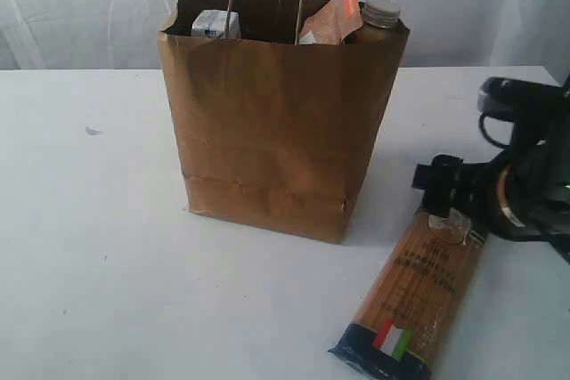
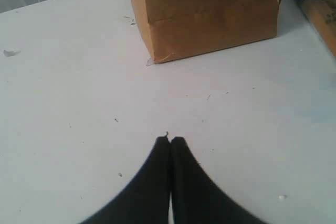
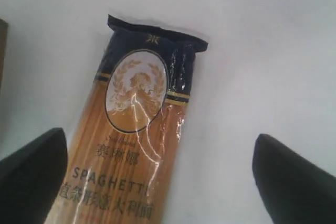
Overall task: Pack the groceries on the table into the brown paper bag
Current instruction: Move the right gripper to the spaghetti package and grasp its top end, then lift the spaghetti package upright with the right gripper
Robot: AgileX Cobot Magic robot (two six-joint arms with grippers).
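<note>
My right gripper's open fingers are spanning the spaghetti pack's narrow width. My right gripper keeps going down until its fingers are on both sides of the pack's far end by the oval label, and then close.
The brown paper bag stands upright mid-table, and its lower part fills the far end of the left wrist view. Poking out of its top are a white-blue carton, a brown pouch and a lidded jar. The orange-brown spaghetti pack lies flat on the table to the bag's right. My right gripper hangs over the pack's far end, open. Its fingers straddle the spaghetti pack without touching it, the right gripper wider than the pack. My left gripper is shut and empty, low over bare table in front of the bag.
A white curtain backs the table. Small specks and a white bit dot the tabletop left of the bag. The spaghetti pack's end shows beside the bag in the left wrist view. The right arm's body and cables sit at the right edge.
</note>
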